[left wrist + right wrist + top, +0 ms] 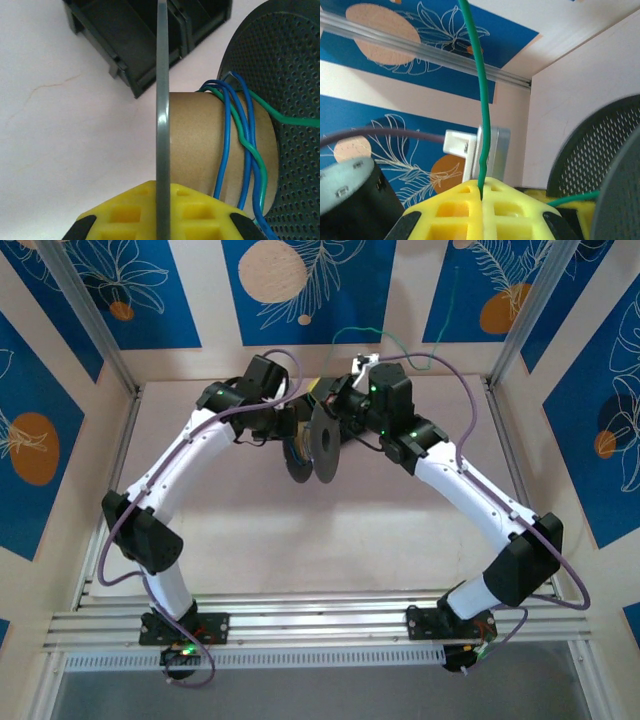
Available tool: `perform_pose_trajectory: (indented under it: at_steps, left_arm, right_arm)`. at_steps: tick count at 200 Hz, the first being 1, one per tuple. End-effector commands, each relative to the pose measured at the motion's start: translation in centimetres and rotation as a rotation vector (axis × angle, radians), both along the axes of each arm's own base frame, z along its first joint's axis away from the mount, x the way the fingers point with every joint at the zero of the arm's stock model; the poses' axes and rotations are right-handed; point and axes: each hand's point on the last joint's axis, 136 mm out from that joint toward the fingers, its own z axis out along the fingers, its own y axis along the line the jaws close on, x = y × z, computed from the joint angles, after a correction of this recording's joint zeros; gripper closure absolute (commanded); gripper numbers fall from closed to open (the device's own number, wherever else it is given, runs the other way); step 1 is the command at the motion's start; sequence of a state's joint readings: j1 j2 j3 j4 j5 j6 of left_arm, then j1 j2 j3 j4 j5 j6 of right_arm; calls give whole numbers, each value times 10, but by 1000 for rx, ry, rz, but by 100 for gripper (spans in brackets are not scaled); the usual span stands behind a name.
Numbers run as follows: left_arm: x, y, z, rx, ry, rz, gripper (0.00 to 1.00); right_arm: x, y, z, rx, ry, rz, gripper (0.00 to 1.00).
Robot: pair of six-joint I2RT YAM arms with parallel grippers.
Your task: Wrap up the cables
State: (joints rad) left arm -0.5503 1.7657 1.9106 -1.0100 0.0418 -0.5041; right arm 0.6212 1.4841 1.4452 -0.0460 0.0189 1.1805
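Observation:
The green cable runs between the spool's discs (577, 198), so the robot's right gripper should keep carrying it around the cardboard core (195, 137) and let it go on the spool's near side.
A spool (318, 445) with dark perforated flanges and a cardboard core (197, 145) hangs between the two arms above the table's far middle. Blue cables (227, 150) and a green cable (295, 121) are wound loosely round the core. My left gripper (164, 192) is shut on the thin edge of the near flange (163, 100). My right gripper (482, 192) is shut on the green cable (481, 90), which rises straight out from between the yellow pads. In the top view that green cable (380, 337) arcs up behind the right gripper (335, 400), away from the left gripper (296, 430).
Black open bins (145, 35) stand on the pale table beyond the spool. Metal frame posts (90, 315) and blue patterned walls enclose the table on three sides. An aluminium rail (320, 625) runs along the near edge by the arm bases.

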Motion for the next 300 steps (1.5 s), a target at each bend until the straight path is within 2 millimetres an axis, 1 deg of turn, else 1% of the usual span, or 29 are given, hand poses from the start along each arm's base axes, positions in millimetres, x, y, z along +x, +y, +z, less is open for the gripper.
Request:
perform_pose_trajectory:
  at_steps: [1,18,38,68,96,108,129,140,159,178,192,203,223,229,236,252,265,278,288,300]
  left_arm:
    - [19,22,22,-33,-64,155,100]
    - [24,27,25,-55,-72,199,100]
    - [29,35,31,-78,-83,256,100]
    - [35,56,39,-110,-111,362,100]
    - [37,75,49,-124,-145,443,100]
    - [39,83,53,-135,-156,471,100]
    - [41,96,62,-151,-183,513,100]
    - [42,97,68,-160,-200,515,100]
    - [40,96,75,-169,-217,494,100]
    - [37,97,78,-165,-237,474,100]
    - [34,100,82,-157,-265,466,100]
    - [32,102,86,-146,-299,452,100]
    - [29,113,97,-86,-362,442,100]
    - [29,117,101,-65,-383,437,100]
    - [28,118,107,-47,-411,416,100]
    - [26,117,124,-29,-477,365,100]
    - [23,115,136,-25,-528,314,100]
    - [17,116,146,-17,-566,284,100]
    - [12,118,150,-7,-584,275,100]
    - [5,121,154,-1,-610,259,100]
  right_arm:
    - [-29,11,44,23,-162,21,100]
    - [-39,21,41,-21,-191,27,100]
    - [-48,33,32,-68,-211,31,100]
    - [-64,48,17,-111,-222,30,100]
    - [-79,60,-1,-146,-215,19,100]
    - [-85,63,-13,-162,-201,8,100]
    - [-91,66,-35,-170,-167,-18,100]
    - [-92,68,-42,-162,-149,-27,100]
    - [-90,68,-41,-153,-144,-42,100]
    - [-88,66,-29,-149,-161,-44,100]
    - [-89,66,-21,-142,-171,-29,89]
    - [-90,65,-18,-129,-167,-1,84]
    - [-100,67,-11,-91,-174,104,69]
    - [-106,70,-9,-70,-185,159,61]
    - [-113,74,-6,-41,-201,233,49]
    - [-129,79,0,17,-222,398,34]
    - [-138,77,-3,-4,-231,470,29]
    - [-143,70,-8,-64,-253,481,19]
    - [-148,63,-11,-105,-273,492,14]
    - [-149,53,-17,-163,-275,487,12]
